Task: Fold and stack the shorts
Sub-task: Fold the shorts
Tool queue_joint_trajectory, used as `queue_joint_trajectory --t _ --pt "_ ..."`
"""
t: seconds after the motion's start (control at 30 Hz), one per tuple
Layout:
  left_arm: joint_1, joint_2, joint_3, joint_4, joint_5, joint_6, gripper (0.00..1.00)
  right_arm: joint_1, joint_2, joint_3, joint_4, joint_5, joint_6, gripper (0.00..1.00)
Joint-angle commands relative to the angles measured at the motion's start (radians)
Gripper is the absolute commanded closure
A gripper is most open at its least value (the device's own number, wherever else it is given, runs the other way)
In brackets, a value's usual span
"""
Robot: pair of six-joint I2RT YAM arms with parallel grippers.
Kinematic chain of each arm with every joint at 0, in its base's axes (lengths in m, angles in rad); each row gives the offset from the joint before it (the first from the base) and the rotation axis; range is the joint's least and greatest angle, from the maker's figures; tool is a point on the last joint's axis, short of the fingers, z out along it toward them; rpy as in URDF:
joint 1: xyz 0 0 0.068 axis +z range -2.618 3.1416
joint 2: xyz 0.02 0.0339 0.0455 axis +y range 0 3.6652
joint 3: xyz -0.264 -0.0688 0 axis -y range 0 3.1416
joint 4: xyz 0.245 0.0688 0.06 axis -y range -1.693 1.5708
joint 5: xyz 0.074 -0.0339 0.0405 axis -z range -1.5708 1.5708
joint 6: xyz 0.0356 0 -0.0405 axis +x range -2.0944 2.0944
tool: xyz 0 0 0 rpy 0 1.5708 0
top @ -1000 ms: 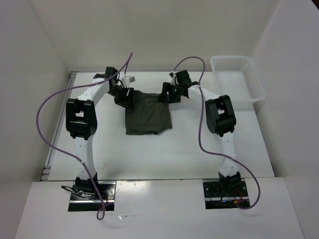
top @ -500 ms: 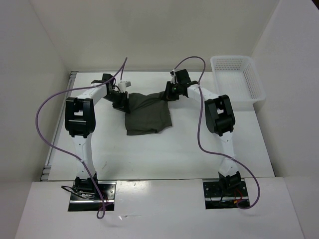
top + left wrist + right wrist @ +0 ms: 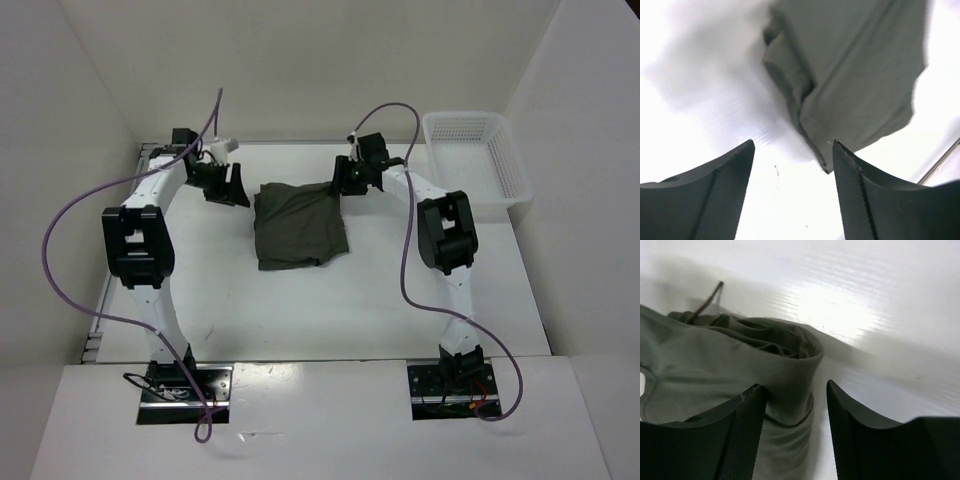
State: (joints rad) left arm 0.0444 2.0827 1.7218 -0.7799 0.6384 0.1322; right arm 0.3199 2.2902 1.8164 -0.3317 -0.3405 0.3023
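I can see that the shorts' front edge slants (image 3: 333,256) on my right gripper's side, so I should hold its back corner (image 3: 263,192) with my left gripper while my right gripper straightens out the front corner.
The dark olive-green shorts (image 3: 300,224) lie folded into a rough rectangle at the middle back of the white table (image 3: 350,300). My left gripper (image 3: 228,190) is open and empty, to the left of the shorts and apart from them; the left wrist view shows the shorts (image 3: 850,75) beyond its fingertips. My right gripper (image 3: 345,183) is open at the shorts' back right corner. In the right wrist view a rolled fold of the cloth (image 3: 790,375) sits between the spread fingers, against the left finger (image 3: 735,440); the right finger is clear of it.
A white mesh basket (image 3: 478,158) stands at the back right of the table. White walls enclose the table on the left, back and right. Purple cables loop from both arms.
My left gripper has let go of the shorts' back left corner and moved left and back. The back edge still stands up off the table, and the shorts do not lie flat. My right gripper has stayed at the back right corner.
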Motion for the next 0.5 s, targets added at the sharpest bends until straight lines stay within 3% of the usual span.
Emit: queue_joint_trajectory --t 0.0,0.17,0.23,0.47 --pt "-0.003 -0.098 0.105 0.008 0.081 0.033 0.29 -0.007 -0.143 0.070 0.008 0.080 -0.049 0.45" --pt "-0.084 -0.064 0.173 -0.010 0.145 0.023 0.46 0.002 -0.196 0.080 -0.001 0.071 -0.049 0.79" --pt "-0.113 -0.024 0.202 -0.010 0.145 0.023 0.53 0.011 -0.210 0.089 -0.010 0.070 -0.049 0.87" --pt "-0.173 0.148 0.311 0.010 0.123 -0.014 0.54 0.030 -0.219 0.044 -0.010 0.003 -0.017 0.91"
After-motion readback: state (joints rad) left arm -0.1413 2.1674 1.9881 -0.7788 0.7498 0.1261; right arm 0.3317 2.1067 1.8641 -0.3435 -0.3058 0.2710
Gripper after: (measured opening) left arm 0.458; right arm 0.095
